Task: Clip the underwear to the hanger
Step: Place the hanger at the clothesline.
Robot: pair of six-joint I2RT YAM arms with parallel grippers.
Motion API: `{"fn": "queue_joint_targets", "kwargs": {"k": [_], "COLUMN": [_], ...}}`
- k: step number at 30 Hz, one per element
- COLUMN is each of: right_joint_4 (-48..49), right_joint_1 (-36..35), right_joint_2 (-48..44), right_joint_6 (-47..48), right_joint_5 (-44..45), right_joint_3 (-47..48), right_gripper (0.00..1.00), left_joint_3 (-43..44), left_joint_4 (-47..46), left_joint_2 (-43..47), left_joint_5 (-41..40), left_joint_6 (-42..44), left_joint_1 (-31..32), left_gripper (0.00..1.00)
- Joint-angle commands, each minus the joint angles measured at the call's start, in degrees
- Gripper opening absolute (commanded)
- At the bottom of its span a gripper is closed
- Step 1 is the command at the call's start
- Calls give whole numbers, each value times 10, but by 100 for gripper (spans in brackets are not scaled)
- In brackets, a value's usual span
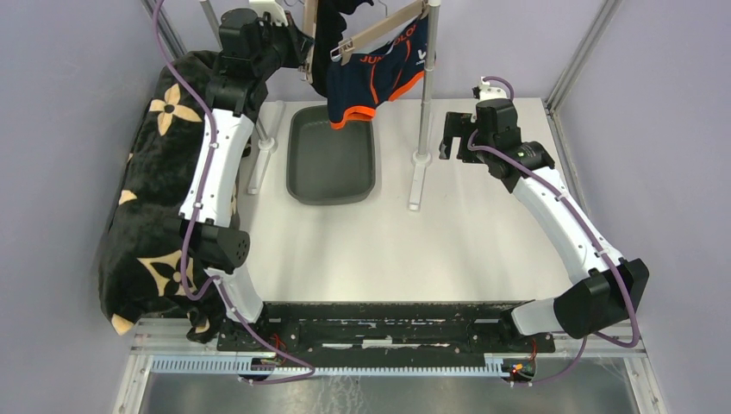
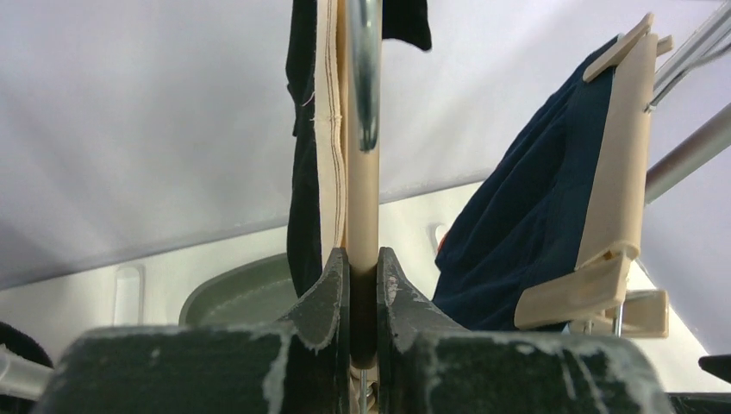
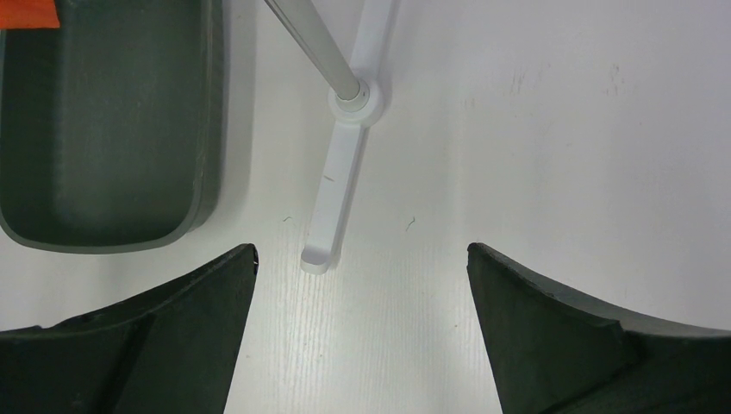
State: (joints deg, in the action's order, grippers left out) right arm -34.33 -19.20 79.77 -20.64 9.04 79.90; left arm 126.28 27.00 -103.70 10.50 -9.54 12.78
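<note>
The dark fabric hangs clear of the navy underwear, so the robot's left gripper goes on carrying the fabric's hanger until the hanger's hook sits on the rack, and then lets go.
One beige hanger hangs tilted on the rack at the top. The navy underwear with orange trim dangles from it over the tray, its right side held under the hanger's right clip. My left gripper is raised to the left of that hanger, holding a second beige hanger. In the left wrist view it is shut on the second hanger's beige bar, with dark fabric and a pale band beside it. The navy underwear hangs to the right. My right gripper hovers open over the table, holding nothing.
A dark grey tray lies under the underwear. The rack's metal pole and white foot stand beside it. A black blanket with a floral pattern covers the left side.
</note>
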Motion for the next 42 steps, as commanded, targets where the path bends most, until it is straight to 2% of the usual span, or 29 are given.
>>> {"fn": "queue_joint_targets", "kwargs": {"k": [1, 17, 39, 41, 42], "right_joint_4": [14, 14, 7, 7, 8], "right_joint_1": [3, 4, 4, 4, 4], "right_joint_2": [-10, -24, -22, -23, -23], "right_joint_6": [9, 14, 17, 17, 18], "right_joint_5": [0, -2, 0, 0, 0], "right_joint_3": [12, 2, 10, 8, 7], "right_gripper": [100, 100, 100, 100, 100], "left_joint_3": [60, 114, 141, 140, 139], "left_joint_4": [-55, -44, -62, -60, -59], "left_joint_2": [-19, -101, -126, -126, -124], "left_joint_5": [-1, -1, 25, 25, 25], "left_joint_6": [23, 23, 1, -4, -6], "left_joint_1": [1, 0, 0, 0, 0], "left_gripper": [3, 3, 3, 7, 14]}}
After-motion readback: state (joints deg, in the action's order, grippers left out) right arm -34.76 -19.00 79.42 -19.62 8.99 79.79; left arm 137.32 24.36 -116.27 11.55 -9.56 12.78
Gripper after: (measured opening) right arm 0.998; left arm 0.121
